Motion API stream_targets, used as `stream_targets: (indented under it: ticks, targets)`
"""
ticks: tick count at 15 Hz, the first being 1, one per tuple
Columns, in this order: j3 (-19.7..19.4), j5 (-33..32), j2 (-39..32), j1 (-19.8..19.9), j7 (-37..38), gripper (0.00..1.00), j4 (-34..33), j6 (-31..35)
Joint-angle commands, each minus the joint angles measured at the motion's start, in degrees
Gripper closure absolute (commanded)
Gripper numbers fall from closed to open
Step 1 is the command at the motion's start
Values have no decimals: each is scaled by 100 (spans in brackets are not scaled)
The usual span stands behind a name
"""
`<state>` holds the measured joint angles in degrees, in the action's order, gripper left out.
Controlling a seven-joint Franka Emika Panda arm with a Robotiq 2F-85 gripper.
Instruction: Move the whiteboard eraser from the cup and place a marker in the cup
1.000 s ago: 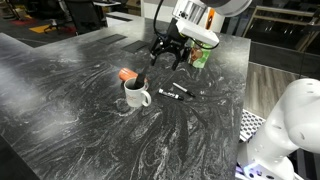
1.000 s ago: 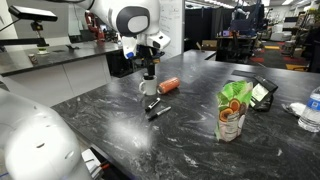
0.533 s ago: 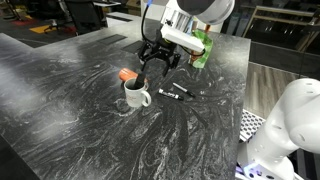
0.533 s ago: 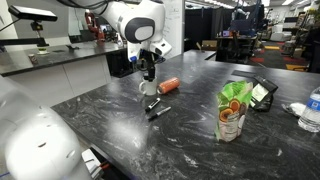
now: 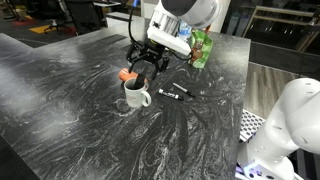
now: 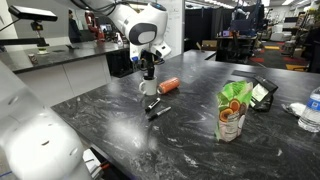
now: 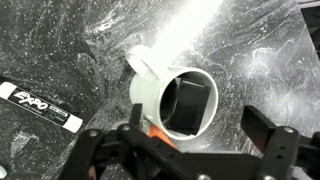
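Observation:
A gap (image 7: 211,108) shows beside the black eraser (image 7: 188,107). I expect the eraser to slide free when I lift it out, and the white mug will stay standing.
The white mug (image 5: 134,98) stands on the dark marbled table, with the black eraser (image 5: 140,84) sticking up out of it. In the wrist view the eraser (image 7: 185,102) leans inside the mug (image 7: 145,90). My gripper (image 5: 143,68) is open and empty, hovering just above the mug, its fingers either side of the mug's rim in the wrist view (image 7: 200,128). It also shows above the mug (image 6: 148,90) in an exterior view (image 6: 148,72). Two markers (image 5: 174,94) lie beside the mug; one Expo marker (image 7: 40,108) shows in the wrist view.
An orange-red oblong object (image 5: 125,74) lies just behind the mug. A green snack bag (image 5: 202,47) stands farther back and also shows in an exterior view (image 6: 233,110). A black device (image 6: 262,93) and a bottle (image 6: 312,110) are at the table's far side.
My gripper has moved a short way across and slightly down to just above the mug, staying open. The eraser, mug and markers have not moved.

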<state>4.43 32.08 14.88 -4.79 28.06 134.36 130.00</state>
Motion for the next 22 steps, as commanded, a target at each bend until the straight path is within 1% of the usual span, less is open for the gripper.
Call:
stream_targets:
  ticks: [1, 2, 5, 11, 12, 13, 17, 22]
  targets:
    - [13, 228, -331, -21, -131, 25, -226, 97]
    - [14, 242, -359, -18, -127, 26, -237, 114]
    - [19, 257, -408, -10, -108, 50, -260, 135]
    - [30, 195, -392, -1, -75, 92, -269, 135]
    - [33, 196, -389, -5, -79, 95, -276, 127]
    - [33, 211, -377, -15, -113, 93, -279, 135]
    - [74, 169, -262, -64, -191, 93, -368, 118]
    - [200, -227, -2, -36, 82, 93, -584, 18]
